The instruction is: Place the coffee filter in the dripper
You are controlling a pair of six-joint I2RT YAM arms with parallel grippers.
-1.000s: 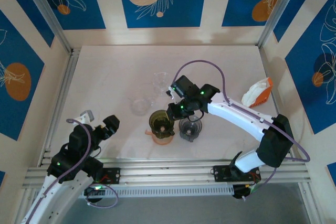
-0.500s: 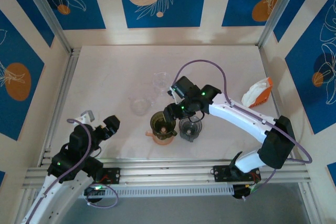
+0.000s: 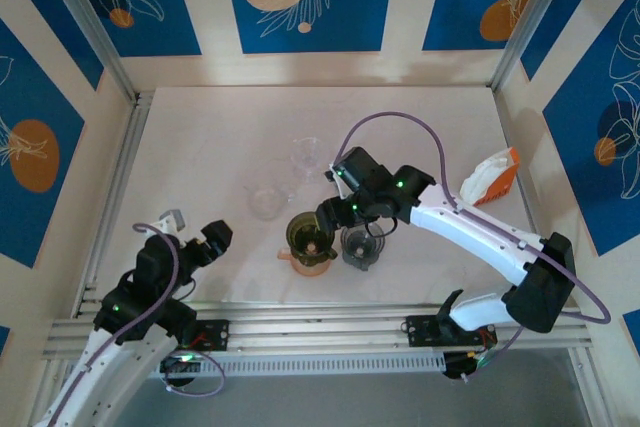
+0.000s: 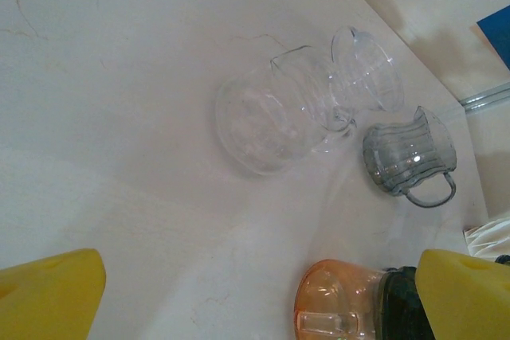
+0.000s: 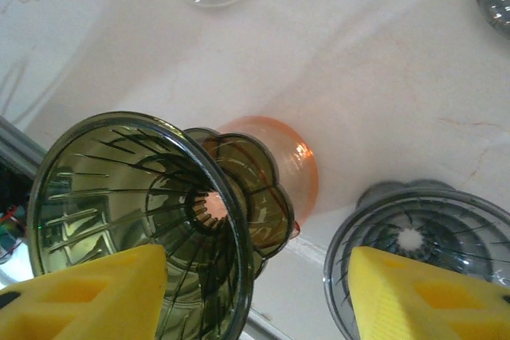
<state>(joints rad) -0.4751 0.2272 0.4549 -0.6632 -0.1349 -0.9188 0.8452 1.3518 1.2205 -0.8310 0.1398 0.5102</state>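
The olive-green dripper [image 3: 310, 234] sits upright on the orange carafe, so the robot's right gripper should keep heading toward the white coffee filters [image 3: 483, 177] until it closes on one.
The olive-green dripper [image 3: 309, 233] sits on an orange glass carafe [image 3: 312, 259] near the table's front middle. My right gripper [image 3: 328, 219] hovers just above it, open. In the right wrist view the dripper's rim [image 5: 231, 220] runs between the yellow fingers [image 5: 103, 292], nothing pinched, and the right gripper [image 5: 263, 296] straddles that rim. White coffee filters [image 3: 486, 175] lie in an orange holder at the far right, away from both arms. My left gripper [image 3: 216, 236] rests open at the front left; in its own view the left gripper [image 4: 255, 300] holds nothing.
A grey dripper [image 3: 362, 245] stands right beside the olive one. A clear glass server [image 4: 267, 121], a clear dripper [image 4: 368, 65] and a small grey pitcher [image 4: 408, 157] stand behind them. Aluminium rails run along the table's left and front edges.
My right gripper has opened over the olive dripper's rim, and the right arm has shifted slightly to the right. The left arm has barely moved.
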